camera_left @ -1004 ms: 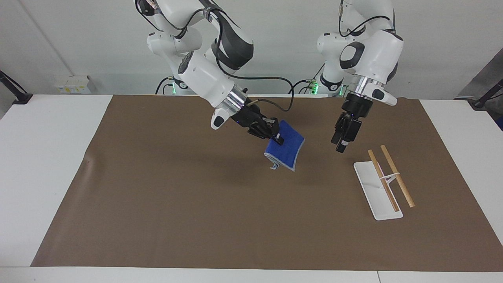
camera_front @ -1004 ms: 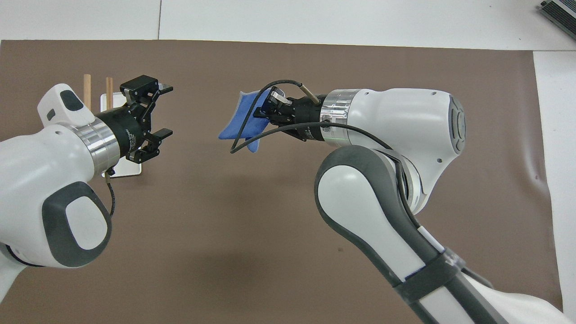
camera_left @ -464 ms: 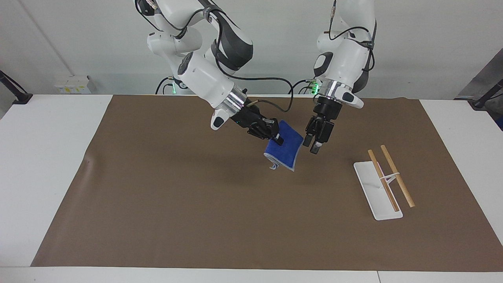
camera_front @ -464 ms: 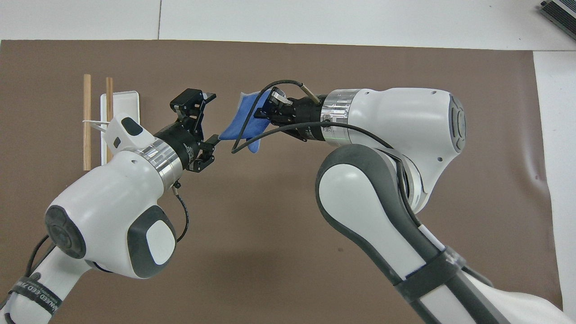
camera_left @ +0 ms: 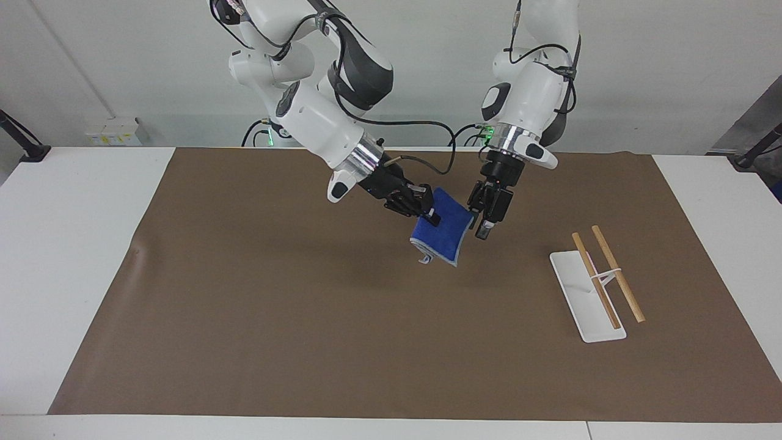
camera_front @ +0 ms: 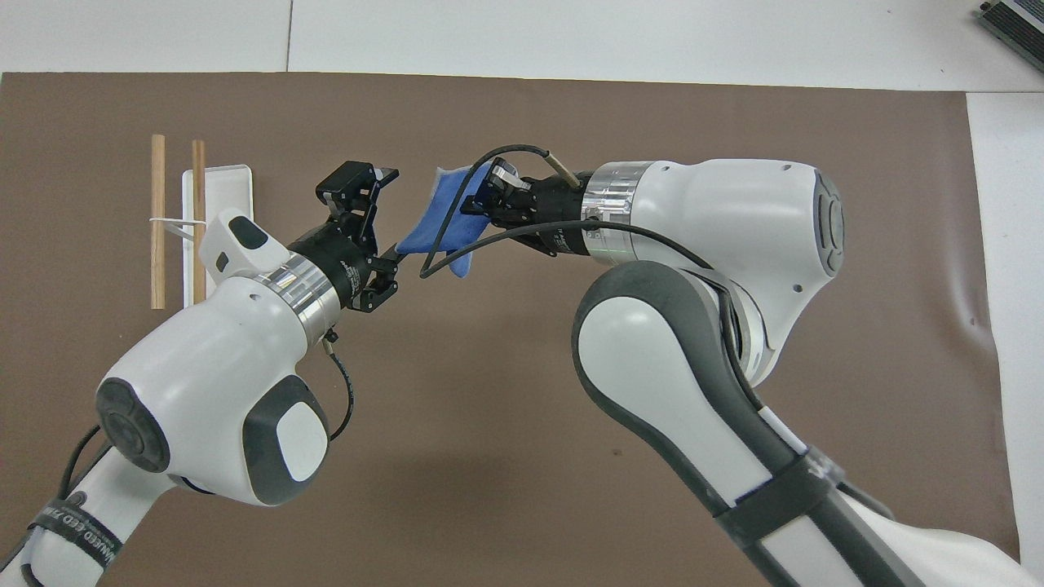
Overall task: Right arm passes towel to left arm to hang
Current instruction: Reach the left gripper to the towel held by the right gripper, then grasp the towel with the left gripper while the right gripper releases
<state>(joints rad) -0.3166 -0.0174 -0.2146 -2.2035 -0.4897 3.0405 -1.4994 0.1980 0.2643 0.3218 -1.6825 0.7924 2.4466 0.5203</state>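
The blue towel (camera_front: 431,228) should reach across the gap between the wooden rods (camera_front: 199,186) and hang over them when I pull it across, because the rods run close side by side.
The blue towel (camera_left: 445,235) (camera_front: 444,216) hangs in the air over the middle of the brown mat. My right gripper (camera_left: 429,212) (camera_front: 488,194) is shut on the edge of it that faces the right arm. My left gripper (camera_left: 478,221) (camera_front: 391,216) is open at the towel's free edge. Its two fingertips (camera_front: 383,174) stand wide apart, one at each end of that edge. The towel's lower corner just reaches the opening between them. Both grippers are up off the mat.
A hanging rack (camera_left: 588,299) (camera_front: 218,189), a white base with two wooden rods (camera_left: 617,274) (camera_front: 157,220), stands on the mat toward the left arm's end. The brown mat (camera_left: 275,318) covers most of the white table.
My left gripper has swung from beside the rack across to the towel's free edge, staying open. The right gripper and the towel have held still.
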